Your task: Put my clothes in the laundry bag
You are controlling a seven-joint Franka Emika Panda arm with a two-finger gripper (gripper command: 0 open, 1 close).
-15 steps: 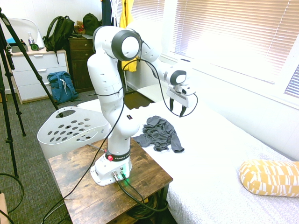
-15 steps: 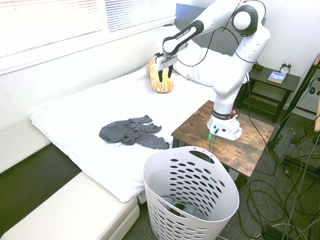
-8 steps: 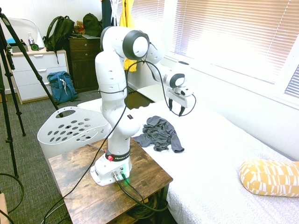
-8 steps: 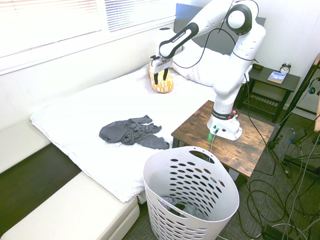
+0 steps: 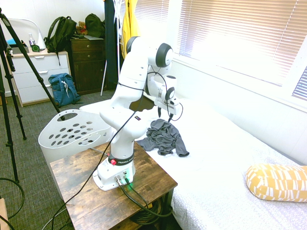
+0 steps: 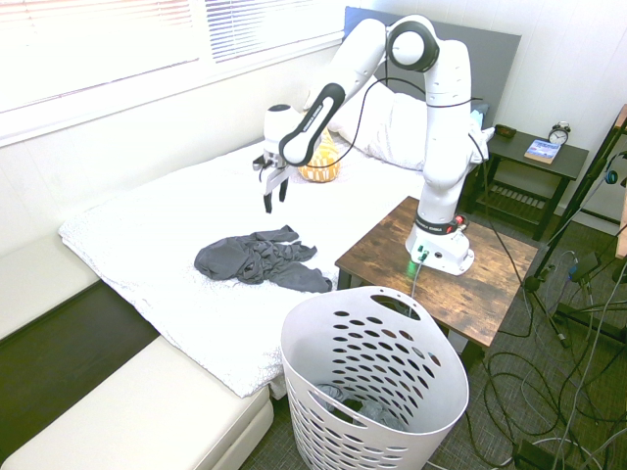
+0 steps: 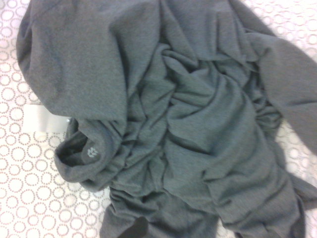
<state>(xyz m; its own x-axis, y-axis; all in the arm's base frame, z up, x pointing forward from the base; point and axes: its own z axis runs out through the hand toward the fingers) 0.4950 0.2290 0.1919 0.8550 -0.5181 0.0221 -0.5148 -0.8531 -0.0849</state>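
My gripper will carry the dark grey garment (image 5: 164, 137), which will hang long and trail over the laundry basket's rim, because loose ends (image 5: 182, 148) spread from bunched folds.
The clothes (image 5: 164, 137) are a crumpled dark grey garment lying on the white bed near its edge, also seen in the second exterior view (image 6: 257, 260) and filling the wrist view (image 7: 168, 124). My gripper (image 5: 164, 115) hangs open just above the garment, fingers pointing down with nothing between them; from the other side the gripper (image 6: 273, 199) hovers above the garment's far end. The laundry bag (image 5: 74, 133) is a white holed basket on the floor beside the wooden table; the laundry bag (image 6: 372, 377) holds some dark fabric at its bottom.
A wooden side table (image 5: 115, 191) stands beside both bed and basket. A yellow patterned pillow (image 5: 277, 182) lies on the bed (image 5: 225, 167). A blue backpack (image 5: 63, 89) sits by the dresser, and a yellow jacket (image 5: 128, 28) hangs behind the arm.
The arm has swung from over the bed's middle toward the garment and lowered; the gripper now hangs directly above the clothes. The fingers stayed open. The garment has not moved.
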